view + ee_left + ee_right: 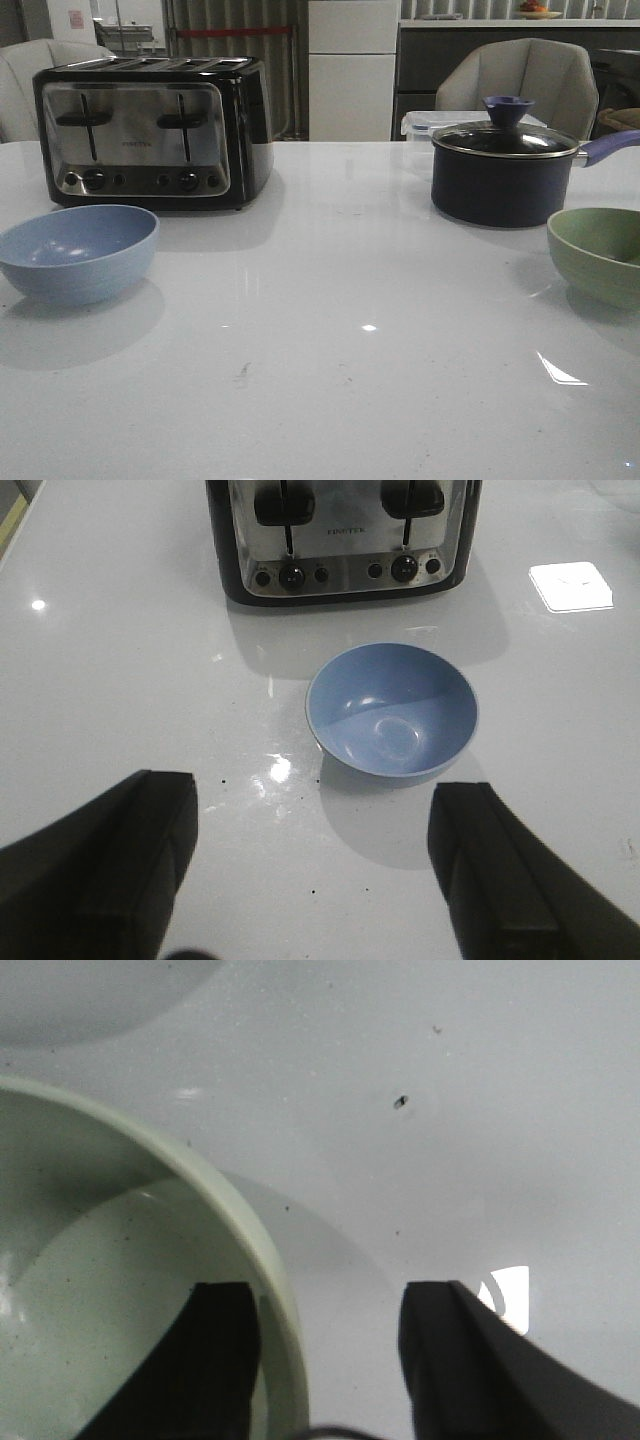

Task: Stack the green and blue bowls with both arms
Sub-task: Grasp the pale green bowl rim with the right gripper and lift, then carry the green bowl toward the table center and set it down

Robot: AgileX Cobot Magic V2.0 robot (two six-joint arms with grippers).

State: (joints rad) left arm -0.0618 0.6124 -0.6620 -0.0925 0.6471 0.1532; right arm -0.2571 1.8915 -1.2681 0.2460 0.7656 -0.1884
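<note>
My right gripper should first put the green bowl in the middle of the table (320, 360), because the green bowl (602, 264) stands far from the blue bowl. My left gripper should then nest the blue bowl inside it.
The pale blue bowl (75, 250) stands upright at the table's left, in front of the toaster. In the left wrist view the blue bowl (392, 712) is empty. My left gripper (315, 785) is open above the bare table, short of the bowl and not touching it. The pale green bowl (600, 250) stands at the table's right edge, cut off by the frame. In the right wrist view my right gripper (325, 1300) is open and straddles the green bowl's (90, 1260) rim, one finger inside and one outside. Neither gripper shows in the front view.
A black and chrome toaster (150, 130) stands at the back left, also in the left wrist view (345, 535). A dark navy saucepan with lid (505, 170) stands just behind the green bowl. A clear plastic box (420, 125) is on the table behind the saucepan, and chairs are behind the table.
</note>
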